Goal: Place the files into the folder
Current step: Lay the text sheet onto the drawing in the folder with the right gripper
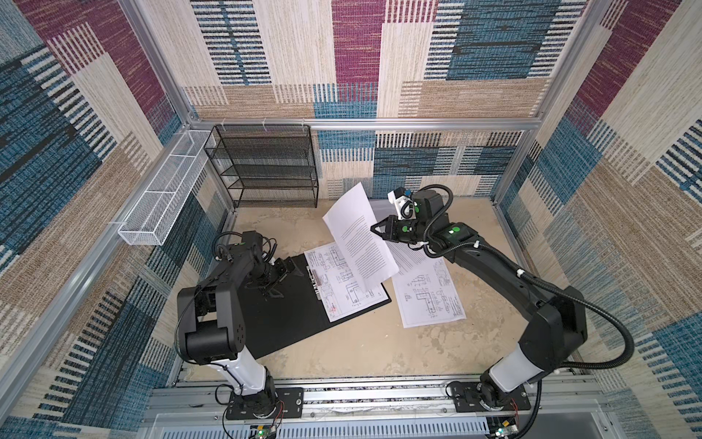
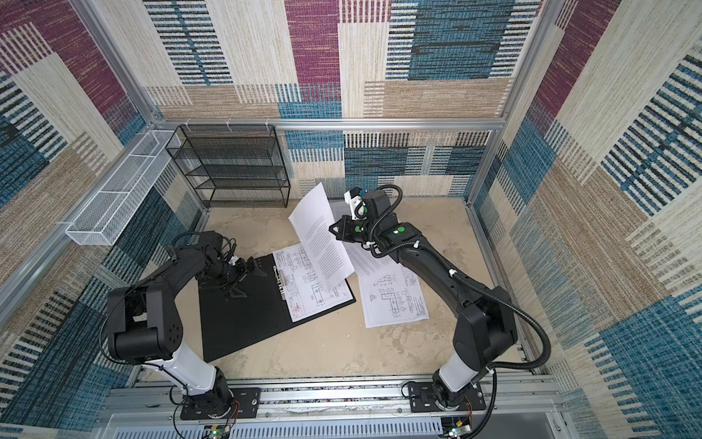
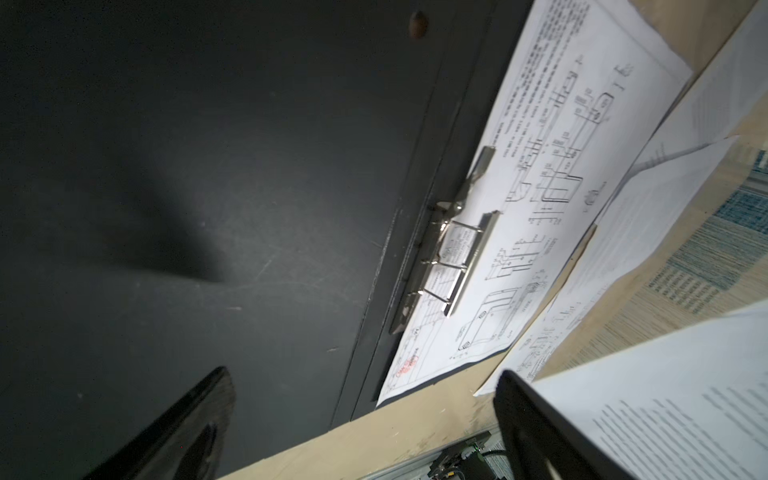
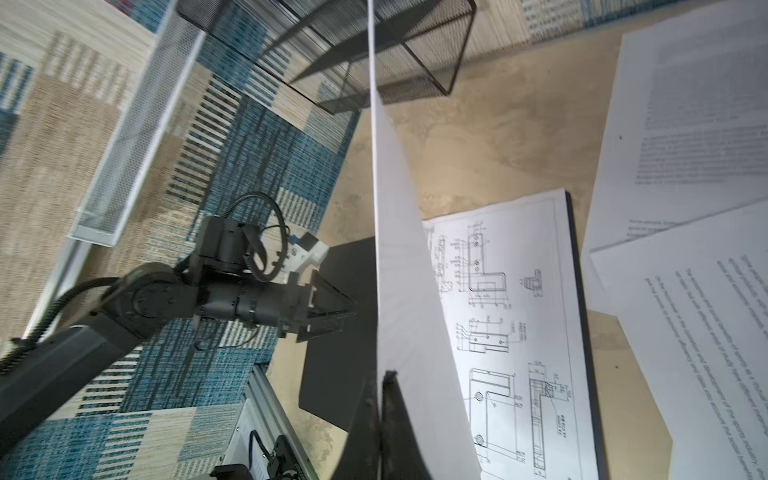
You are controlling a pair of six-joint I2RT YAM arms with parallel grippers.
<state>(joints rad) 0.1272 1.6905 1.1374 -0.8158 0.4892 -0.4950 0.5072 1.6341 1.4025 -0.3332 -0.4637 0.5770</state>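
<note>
I should keep lowering the text sheet with my right gripper until it covers the folder's drawing sheet, as the held text sheet's free edge faces the folder's clip.
The folder lies open on the table, black inside up, with its metal clip bar along the spine. One of the files, a line-drawing sheet, rests on the folder's right half. My right gripper is shut on the edge of a printed text sheet and holds it in the air, tilted, above that half. My left gripper hovers open over the folder's bare left half with nothing between its fingers.
A second drawing sheet and a text sheet lie on the table to the right of the folder. A black wire-mesh rack stands at the back left. A white mesh basket hangs on the left wall.
</note>
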